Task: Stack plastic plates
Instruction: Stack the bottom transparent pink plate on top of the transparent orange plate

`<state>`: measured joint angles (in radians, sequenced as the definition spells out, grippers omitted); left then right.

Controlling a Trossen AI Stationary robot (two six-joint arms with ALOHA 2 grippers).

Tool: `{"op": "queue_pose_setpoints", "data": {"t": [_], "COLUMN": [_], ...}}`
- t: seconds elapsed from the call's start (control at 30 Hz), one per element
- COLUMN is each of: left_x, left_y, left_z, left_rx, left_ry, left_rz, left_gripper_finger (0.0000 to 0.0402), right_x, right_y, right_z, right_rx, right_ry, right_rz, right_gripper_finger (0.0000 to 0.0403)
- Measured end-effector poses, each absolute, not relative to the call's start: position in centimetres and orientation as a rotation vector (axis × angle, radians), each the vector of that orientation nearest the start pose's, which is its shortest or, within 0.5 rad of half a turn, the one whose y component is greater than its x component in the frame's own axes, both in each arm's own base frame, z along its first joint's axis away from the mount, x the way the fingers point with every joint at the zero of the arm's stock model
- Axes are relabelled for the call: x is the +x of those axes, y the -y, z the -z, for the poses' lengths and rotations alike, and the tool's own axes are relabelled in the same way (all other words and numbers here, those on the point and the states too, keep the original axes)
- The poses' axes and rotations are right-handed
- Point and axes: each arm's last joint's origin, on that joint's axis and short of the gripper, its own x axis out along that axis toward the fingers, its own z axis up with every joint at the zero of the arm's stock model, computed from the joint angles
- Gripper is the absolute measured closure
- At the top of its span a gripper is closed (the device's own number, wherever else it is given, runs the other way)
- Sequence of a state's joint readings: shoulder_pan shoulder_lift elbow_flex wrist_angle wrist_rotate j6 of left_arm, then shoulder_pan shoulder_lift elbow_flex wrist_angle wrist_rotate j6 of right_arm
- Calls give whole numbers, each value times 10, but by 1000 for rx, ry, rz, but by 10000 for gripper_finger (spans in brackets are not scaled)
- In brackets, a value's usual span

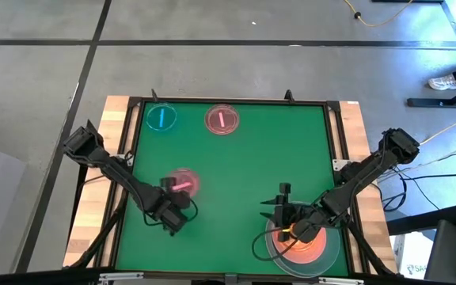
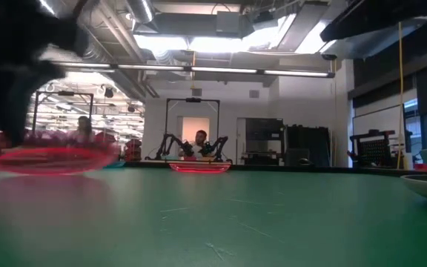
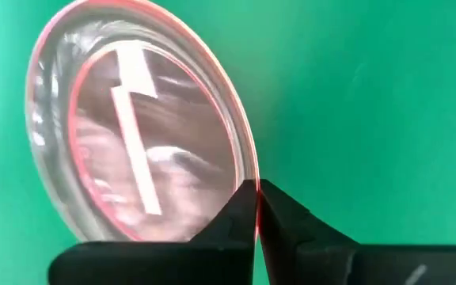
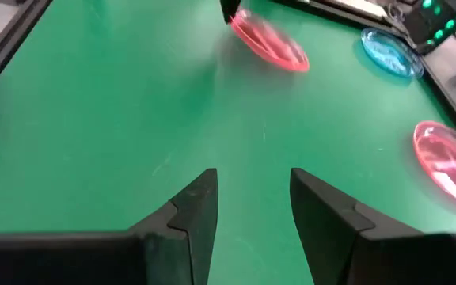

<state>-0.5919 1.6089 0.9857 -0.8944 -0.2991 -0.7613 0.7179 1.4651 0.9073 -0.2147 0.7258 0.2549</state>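
Observation:
My gripper will carry the pale bar (image 1: 182,187) along with the tilted pink plate (image 4: 270,40) over the stack, because the bar stays put on the plate.
A small translucent pink plate with a pale bar (image 3: 133,134) is held by my left gripper (image 3: 256,202), which is shut on its rim. That plate (image 1: 184,182) sits left of the table's middle, with my left gripper (image 1: 177,195) just on its near side. A blue plate (image 1: 161,118) and another pink plate (image 1: 221,120) lie flat near the far edge. A stack of plates (image 1: 301,244) with an orange-pink one on top rests near the near right corner. My right gripper (image 4: 252,198) is open and hovers over bare mat, just beyond the stack's far left edge (image 1: 280,208), touching nothing. My left gripper pinches the pink plate's rim (image 3: 250,178) between its two fingertips, at the edge nearest the gripper. The fingers come at it from the table's near side, slanting down. The plate looks tilted in the right wrist view (image 4: 269,39) and seems raised off the mat.
The green mat (image 1: 236,182) is bare between the held plate and the stack. A raised dark frame (image 1: 335,158) borders the mat. Beyond the far edge, the low view shows a lab room with another robot station (image 2: 195,144).

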Motion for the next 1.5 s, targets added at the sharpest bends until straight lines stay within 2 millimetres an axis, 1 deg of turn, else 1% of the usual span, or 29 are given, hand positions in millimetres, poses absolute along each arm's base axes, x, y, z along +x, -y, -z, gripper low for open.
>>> {"op": "queue_pose_setpoints", "data": {"t": [0.13,0.23,0.33,0.47,0.6,0.7,0.87,1.0,1.13,1.23,1.4,1.5], "left_x": [248,264,281,297,307,313,316,316,313,307,294,290], "left_y": [151,154,155,152,145,143,138,140,142,147,160,166], "left_z": [-185,-182,-176,-160,-143,-138,-137,-137,-139,-148,-172,-178], "left_rx": [186,259,318,384,357,323,281,271,266,279,320,358], "left_ry": [-1145,-1016,-921,-906,-935,-921,-921,-922,-934,-919,-837,-795], "left_rz": [-113,-9,51,87,87,67,67,77,99,109,101,82], "left_gripper_finger": [399,399,399,399,398,397,368,341,330,330,329,329], "right_x": [240,245,252,264,277,286,300,310,319,324,328,329], "right_y": [-178,-174,-171,-166,-162,-159,-152,-148,-148,-148,-145,-145], "right_z": [-227,-225,-217,-204,-193,-187,-174,-161,-149,-139,-123,-117], "right_rx": [-225,-213,-209,-194,-213,-224,-230,-244,-263,-269,-278,-289], "right_ry": [-551,-567,-601,-658,-662,-661,-672,-687,-667,-659,-692,-706], "right_rz": [71,66,62,29,8,-28,-85,-146,-202,-206,-196,-184], "right_gripper_finger": [253,253,253,253,253,253,253,253,253,253,253,253]}}
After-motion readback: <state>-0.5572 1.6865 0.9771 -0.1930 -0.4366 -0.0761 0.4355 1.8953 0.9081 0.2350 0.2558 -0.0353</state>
